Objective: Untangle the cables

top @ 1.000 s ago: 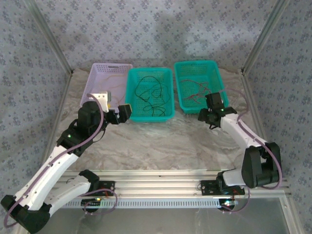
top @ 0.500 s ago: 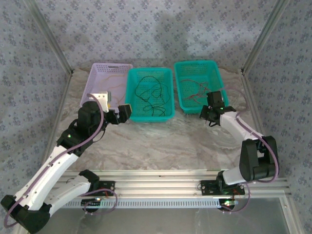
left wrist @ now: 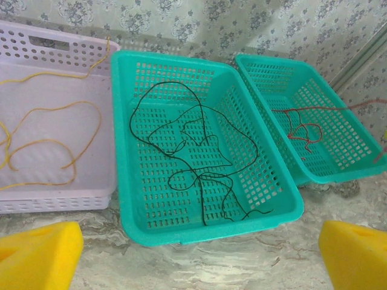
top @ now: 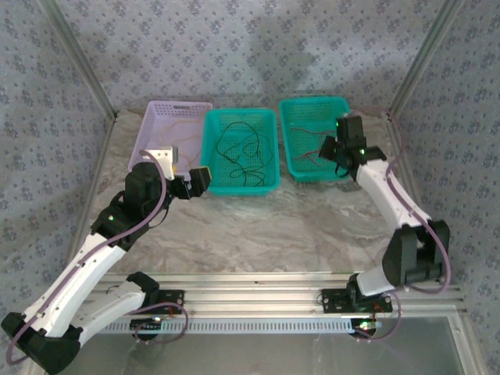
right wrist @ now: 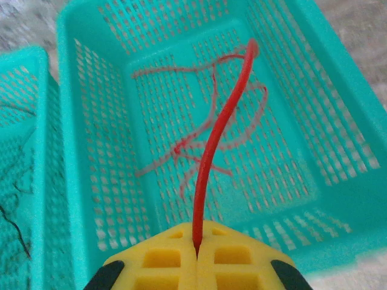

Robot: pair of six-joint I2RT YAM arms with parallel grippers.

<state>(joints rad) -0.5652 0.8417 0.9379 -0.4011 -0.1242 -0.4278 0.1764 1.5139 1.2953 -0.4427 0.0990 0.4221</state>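
The red cable's coils (top: 309, 158) lie in one teal basket, off the black cable. My right gripper continues over the basket's bottom (top: 311, 141) and releases the red cable's end.
The cables lie apart in three baskets. My right gripper (top: 336, 150) (right wrist: 198, 244) hangs over the right teal basket (top: 316, 176) (right wrist: 66, 151), shut on one end of the red cable (right wrist: 217, 133) (top: 311, 153). The rest of that cable lies coiled on the basket floor. A black cable (left wrist: 181, 139) (top: 238, 148) sprawls in the middle teal basket (left wrist: 199, 232). In the lilac basket (left wrist: 60, 199) lies a yellow-orange cable (left wrist: 98, 121). My left gripper (left wrist: 196, 257) (top: 187, 173) stands open over the table before those two baskets. No beige cable shows.
The three baskets sit side by side at the back of the marbled table (top: 266, 226). Metal frame posts (top: 94, 86) and patterned fabric walls close in the sides and back. The aluminium base rail (top: 258, 297) runs along the near edge.
My right gripper has risen from the table in front of the right basket and moved back over that basket. The left arm has stayed still.
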